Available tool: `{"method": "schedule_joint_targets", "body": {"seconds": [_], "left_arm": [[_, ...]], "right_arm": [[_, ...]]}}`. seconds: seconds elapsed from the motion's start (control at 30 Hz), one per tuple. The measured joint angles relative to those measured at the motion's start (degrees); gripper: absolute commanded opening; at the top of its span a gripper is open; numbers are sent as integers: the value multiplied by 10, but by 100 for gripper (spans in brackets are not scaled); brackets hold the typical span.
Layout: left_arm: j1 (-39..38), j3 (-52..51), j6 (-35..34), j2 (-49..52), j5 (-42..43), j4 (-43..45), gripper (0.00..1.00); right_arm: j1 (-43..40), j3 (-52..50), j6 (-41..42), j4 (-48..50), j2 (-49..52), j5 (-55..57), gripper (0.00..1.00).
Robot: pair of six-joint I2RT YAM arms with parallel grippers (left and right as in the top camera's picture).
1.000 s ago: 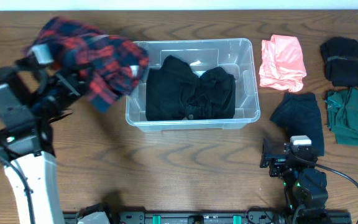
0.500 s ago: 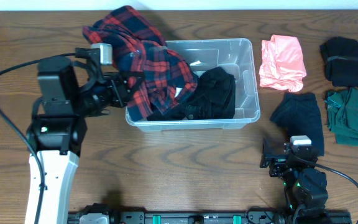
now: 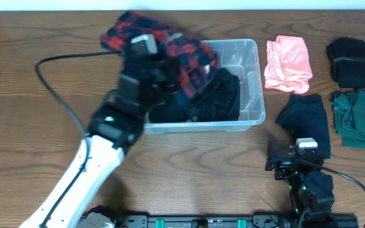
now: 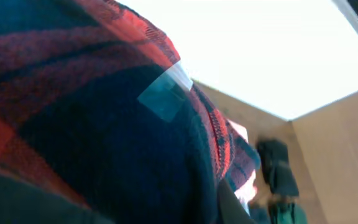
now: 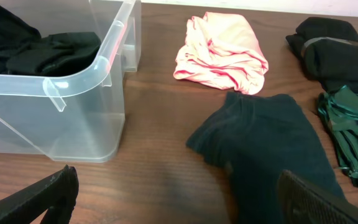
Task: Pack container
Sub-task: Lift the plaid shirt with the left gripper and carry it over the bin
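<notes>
The plaid shirt's end (image 3: 199, 66) is hanging over the black garment in the container (image 3: 218, 101), so the robot's left gripper should go on lowering the shirt until it lies on that garment.
The clear container (image 3: 253, 81) stands at the table's back middle with a black garment (image 3: 217, 95) lying inside. My left gripper (image 3: 160, 68) is shut on a red and navy plaid shirt (image 3: 184, 45), held over the container's back left corner. That shirt (image 4: 104, 124) covers the left part of the left wrist view and hides most of the fingers. Low at the front right, my right gripper (image 3: 296, 158) stands open over bare wood. In the right wrist view the right gripper (image 5: 179, 199) has nothing between its fingers, and the container (image 5: 73, 118) is at the left.
Right of the container lie a pink garment (image 3: 288, 63), a dark navy garment (image 3: 306, 120), a black bundle (image 3: 350, 61) and a green garment (image 3: 358, 118). The navy garment (image 5: 272, 143) lies just ahead of my right gripper's right finger.
My left arm has swung right, carrying the plaid shirt from left of the container to above its back left part. The right arm has not moved.
</notes>
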Motion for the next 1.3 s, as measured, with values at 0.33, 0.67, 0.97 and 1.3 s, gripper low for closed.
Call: {"method": "schedule_joint_targets", "body": {"seconds": [0.33,0.67,0.97,1.3], "left_arm": [[-67,0,-131,113,-164,70,6],[-92,0,-179,182,-201,155,6],[-98,0,-203,221,-207,186,6],[-108,0,-212,236,-209,207,36]], "right_arm": [[0,0,0,0,0,0,99],[0,0,0,0,0,0,99],[0,0,0,0,0,0,99],[0,0,0,0,0,0,99]]}}
